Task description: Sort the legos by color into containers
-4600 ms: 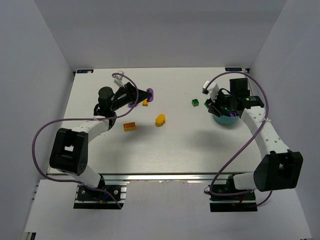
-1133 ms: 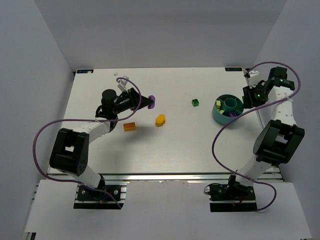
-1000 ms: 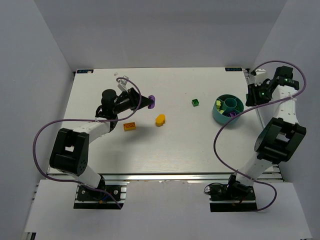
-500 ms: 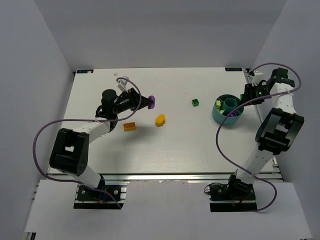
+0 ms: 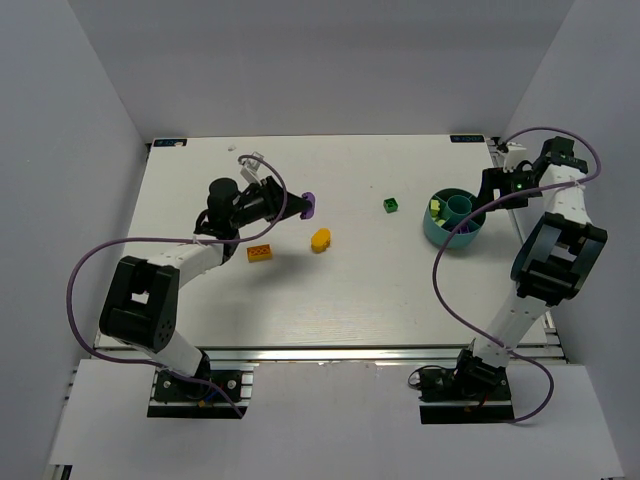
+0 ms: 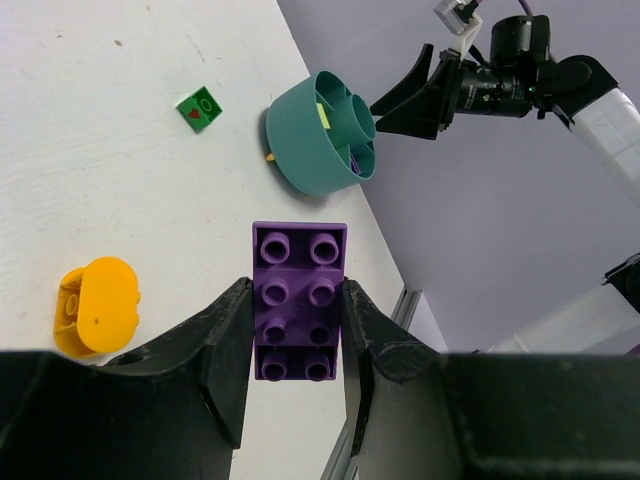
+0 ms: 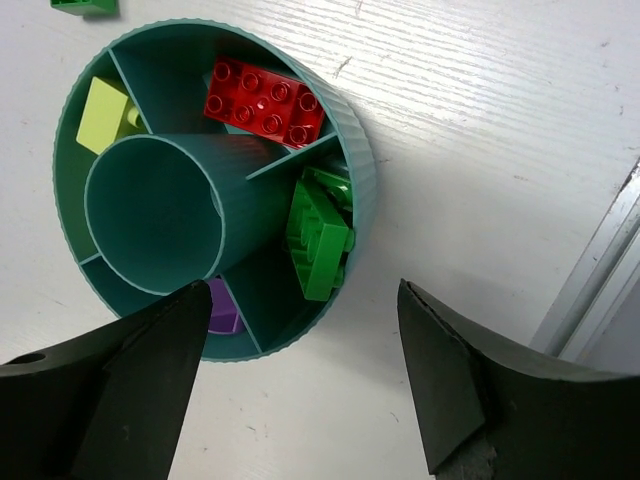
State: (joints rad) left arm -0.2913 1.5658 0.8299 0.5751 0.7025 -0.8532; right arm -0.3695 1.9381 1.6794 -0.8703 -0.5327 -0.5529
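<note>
The purple brick (image 5: 308, 206) is in my left gripper, far from the teal bowl. My right gripper should take it there and put it in the purple compartment (image 5: 462, 229).
My left gripper (image 5: 292, 205) (image 6: 296, 310) is shut on a purple brick (image 5: 308, 205) (image 6: 298, 300), held above the table left of centre. On the table lie a small green brick (image 5: 390, 205) (image 6: 199, 108), an orange-yellow oval piece (image 5: 320, 239) (image 6: 95, 305) and an orange brick (image 5: 260, 252). The teal bowl (image 5: 444, 237) (image 7: 360, 150) stands at the right. Its compartments hold a red brick (image 7: 262, 100), a lime one (image 7: 105, 113), green ones (image 7: 320, 235) and a purple one (image 7: 222, 308). My right gripper (image 5: 487, 188) (image 7: 300, 290) hangs open over the bowl's right rim, with nothing in it.
The table's right edge with its metal rail (image 7: 600, 270) runs close beside the bowl. White walls enclose the table on three sides. The green brick's edge (image 7: 85, 5) shows just beyond the bowl in the right wrist view.
My right gripper moved across to the bowl's right rim and its jaws spread wider. The left gripper, still holding the purple brick, shifted slightly right.
</note>
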